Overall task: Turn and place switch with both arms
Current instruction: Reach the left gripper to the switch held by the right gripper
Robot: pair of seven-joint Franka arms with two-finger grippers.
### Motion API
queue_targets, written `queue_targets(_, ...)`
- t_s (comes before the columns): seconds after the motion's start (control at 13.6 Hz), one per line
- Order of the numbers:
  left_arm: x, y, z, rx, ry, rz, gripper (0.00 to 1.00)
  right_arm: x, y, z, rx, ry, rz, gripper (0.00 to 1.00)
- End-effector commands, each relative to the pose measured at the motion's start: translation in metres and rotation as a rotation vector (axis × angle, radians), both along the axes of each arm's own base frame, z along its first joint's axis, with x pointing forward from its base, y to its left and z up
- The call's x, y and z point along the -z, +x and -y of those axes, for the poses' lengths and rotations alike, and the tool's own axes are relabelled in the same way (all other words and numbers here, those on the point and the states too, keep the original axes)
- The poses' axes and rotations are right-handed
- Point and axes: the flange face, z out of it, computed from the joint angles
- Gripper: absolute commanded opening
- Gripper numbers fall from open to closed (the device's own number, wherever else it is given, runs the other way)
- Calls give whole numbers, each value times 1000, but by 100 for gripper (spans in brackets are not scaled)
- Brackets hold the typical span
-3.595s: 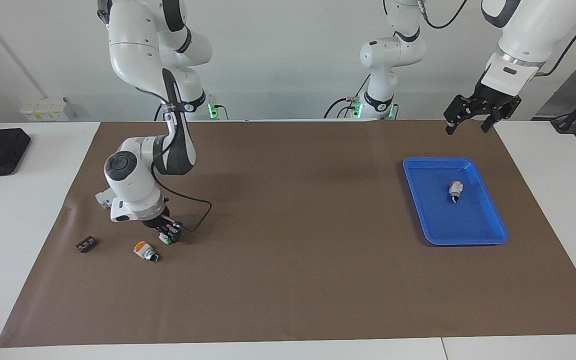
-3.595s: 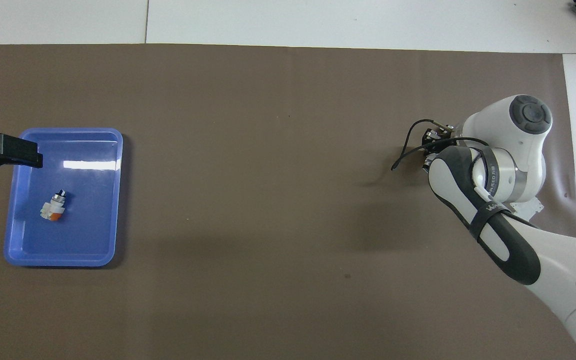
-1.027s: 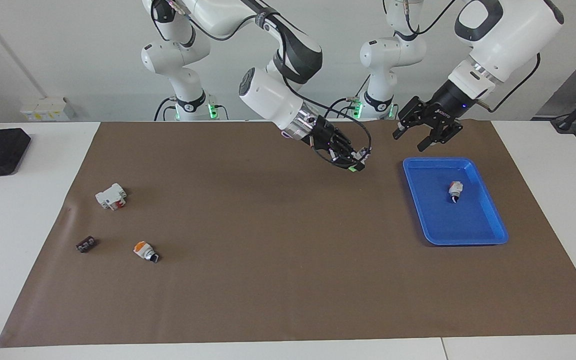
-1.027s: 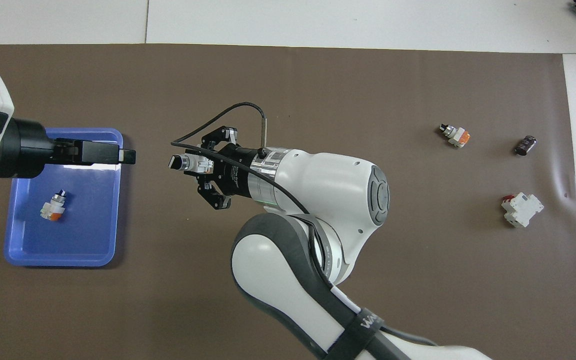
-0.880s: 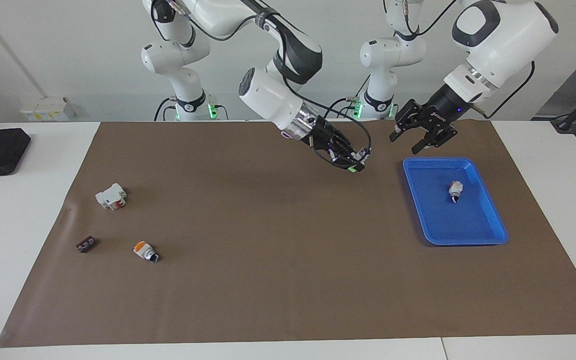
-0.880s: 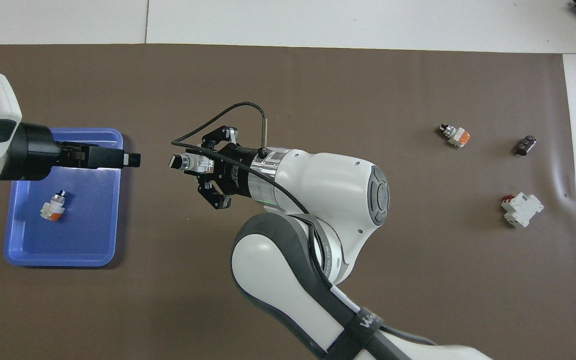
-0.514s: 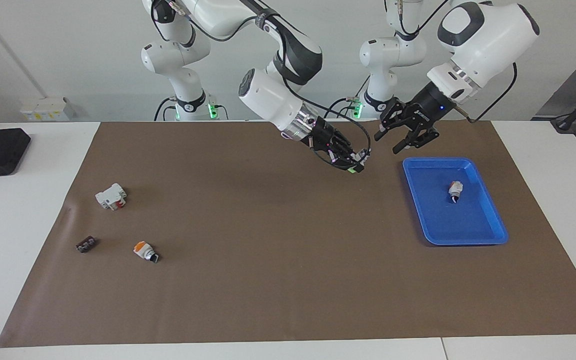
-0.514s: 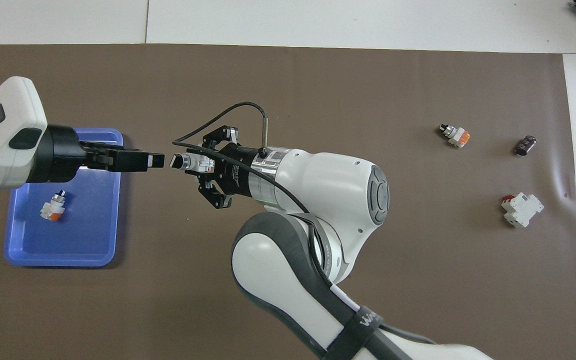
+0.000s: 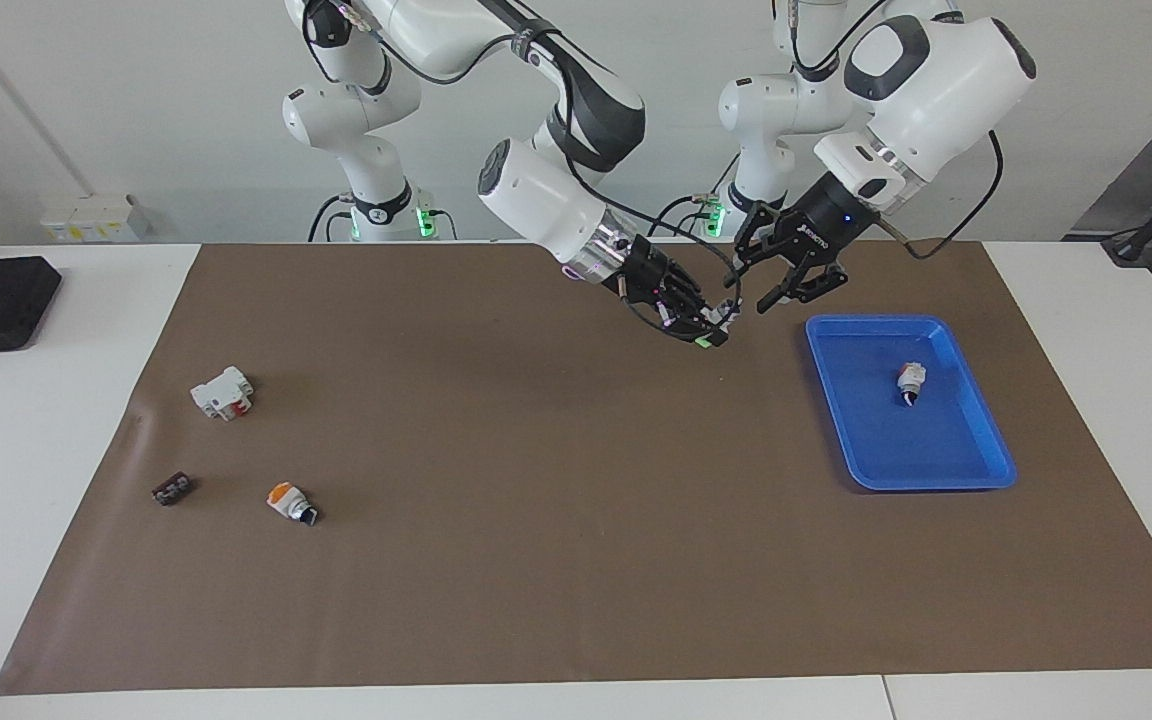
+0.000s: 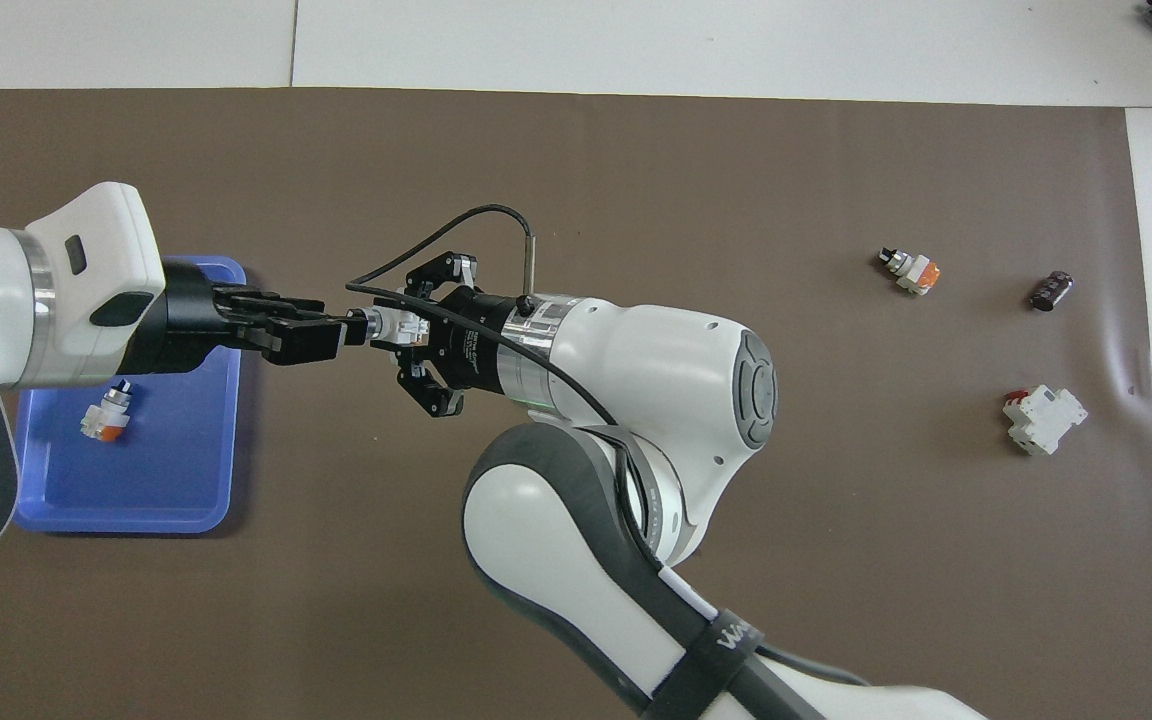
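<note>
The round silver collar [image 10: 376, 323] is in line with my left gripper, so the knob will turn in place and the switch's body [image 10: 411, 328] will stay still when I twist the knob.
My right gripper [image 9: 711, 325] is shut on the switch [image 9: 707, 336] and holds it in the air over the brown mat, beside the blue tray [image 9: 976, 470]. In the overhead view the switch [image 10: 383, 325] lies level in the right gripper [image 10: 406, 330], its black knob tip toward the left arm's end. My left gripper [image 9: 750, 284] is open, its fingers spread at that knob end. It also shows in the overhead view [image 10: 321, 335], where its fingers cover the knob. I cannot tell if they touch it.
The blue tray [image 10: 226, 480] holds a white and orange switch [image 9: 910, 380]. Toward the right arm's end lie an orange-capped switch [image 9: 288, 502], a white switch with red marking [image 9: 221, 393] and a small dark part [image 9: 172, 489].
The right gripper carried the switch from the right arm's end to beside the tray, then held still. The left gripper moved from over the tray's corner to the switch's knob end.
</note>
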Motion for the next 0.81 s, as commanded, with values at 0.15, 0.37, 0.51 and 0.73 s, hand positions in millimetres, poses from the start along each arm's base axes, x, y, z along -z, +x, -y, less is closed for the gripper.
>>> queue_targets(0.15,6,-9,-3,26,0,52,50,0,1,1,19,-7,6,0)
queue_targets(0.37,7,-10,6,33,0,69,47,1,1,1,18,-8,6,0)
queue_targets(0.51,8,-11,12,43,0,72,43,0,1,1,18,-7,8,0)
queue_targets(0.73,12,-12,11,59,5,79,39,0,1,1,18,-7,8,0)
